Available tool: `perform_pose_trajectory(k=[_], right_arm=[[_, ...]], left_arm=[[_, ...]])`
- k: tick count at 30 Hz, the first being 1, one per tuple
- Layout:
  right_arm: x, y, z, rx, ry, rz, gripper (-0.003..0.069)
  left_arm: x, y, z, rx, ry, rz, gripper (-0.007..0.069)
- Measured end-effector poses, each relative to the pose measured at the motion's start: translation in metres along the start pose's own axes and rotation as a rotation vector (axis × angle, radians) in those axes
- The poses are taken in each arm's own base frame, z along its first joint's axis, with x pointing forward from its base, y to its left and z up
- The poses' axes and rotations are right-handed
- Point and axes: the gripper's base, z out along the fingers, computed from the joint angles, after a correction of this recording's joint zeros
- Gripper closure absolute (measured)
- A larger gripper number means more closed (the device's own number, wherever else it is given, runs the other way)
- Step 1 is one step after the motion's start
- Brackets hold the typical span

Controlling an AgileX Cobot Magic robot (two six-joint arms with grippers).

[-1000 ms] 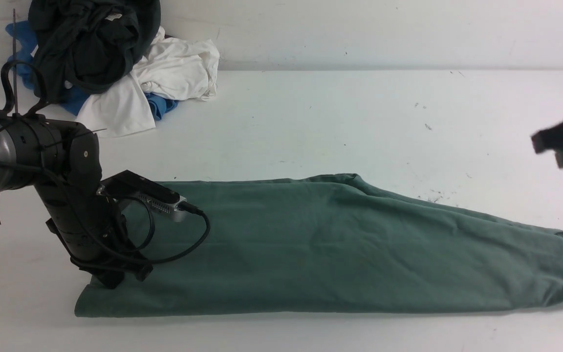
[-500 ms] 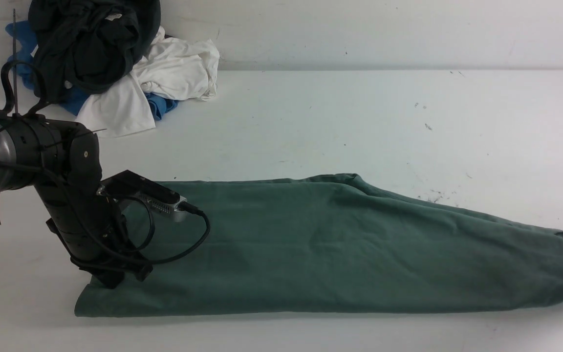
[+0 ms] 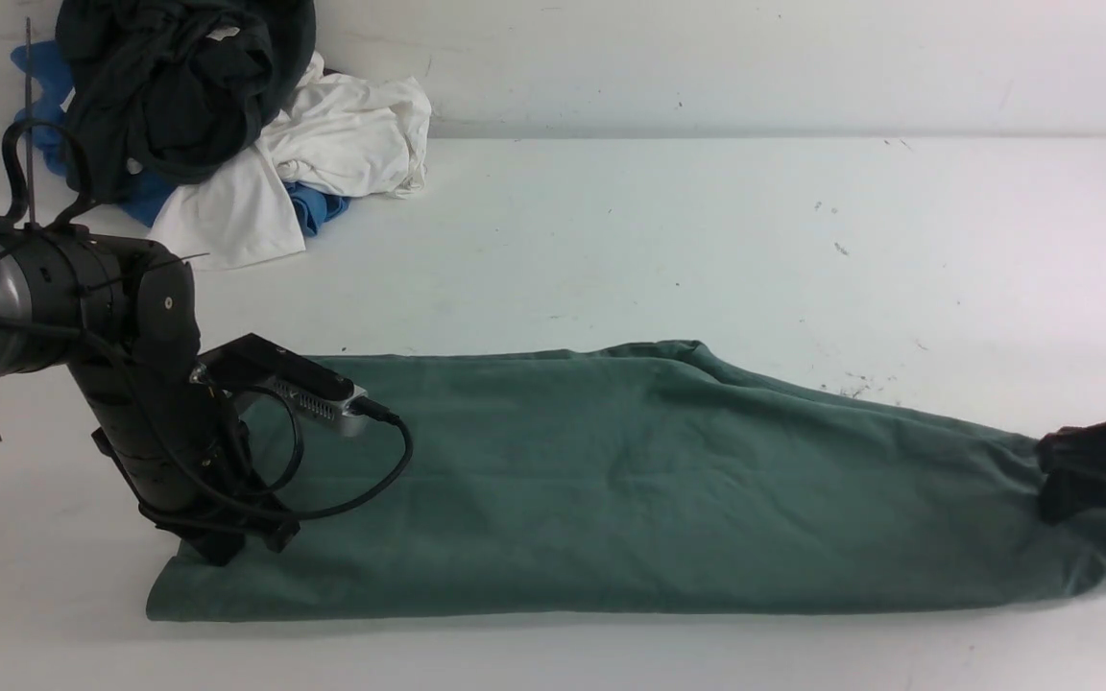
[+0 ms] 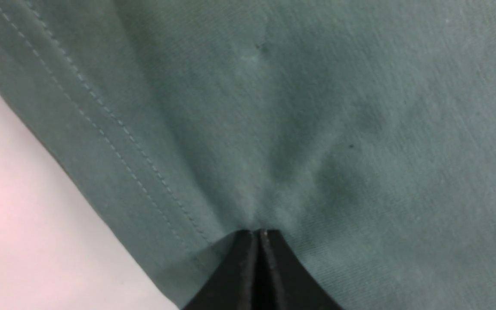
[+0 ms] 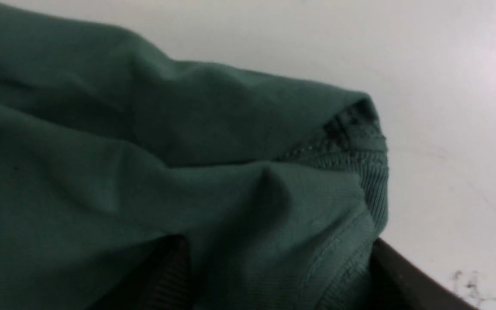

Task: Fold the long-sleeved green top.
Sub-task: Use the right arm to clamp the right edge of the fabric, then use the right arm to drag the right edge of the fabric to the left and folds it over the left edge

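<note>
This end of the green long-sleeved top (image 3: 1079, 536) will land wrinkled and narrow when I fold it over, because cloth bunches up at the ribbed collar (image 5: 361, 152).
The green long-sleeved top (image 3: 659, 480) lies as a long folded strip across the front of the white table (image 3: 707, 240). My left gripper (image 3: 227, 547) is down on its left end near the stitched hem. In the left wrist view this gripper (image 4: 258, 234) is shut, and the cloth (image 4: 317, 129) puckers toward the tips. My right gripper (image 3: 1071, 480) is down on the strip's right end. In the right wrist view it (image 5: 282, 275) stands open, with bunched cloth and the ribbed collar (image 5: 373, 172) between its fingers (image 5: 170, 275).
A heap of clothes sits at the back left corner: a very dark garment (image 3: 179, 86) on top, a white one (image 3: 323, 154) and a blue one (image 3: 318, 206) under it. A wall closes off the table's far edge.
My right gripper came down from high at the right edge onto the top's right end, and its jaws now stand apart. The cloth there has bunched a little. The left arm has not moved.
</note>
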Motion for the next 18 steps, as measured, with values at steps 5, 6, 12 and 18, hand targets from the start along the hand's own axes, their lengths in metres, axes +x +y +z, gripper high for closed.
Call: perform_pose_trajectory(k=[5,6,12,18], right_arm=[[-0.001,0.007,-0.002,0.029,-0.002,-0.018,0.0543],[-0.001,0.007,-0.004,0.036,-0.004,-0.02,0.0573],[0.002,-0.008,-0.051,0.183,-0.067,0.022,0.061],[-0.003,-0.029,-0.12,0.359,-0.202,0.018,0.061]], left_arm=[[0.0,0.0,0.0,0.0,0.0,0.0,0.0631],[0.0,0.0,0.0,0.0,0.0,0.0,0.0631],[-0.005,-0.001,-0.003,0.012,-0.053,-0.026,0.0631],[-0.005,0.001,-0.036,-0.031,-0.126,-0.009,0.0631]])
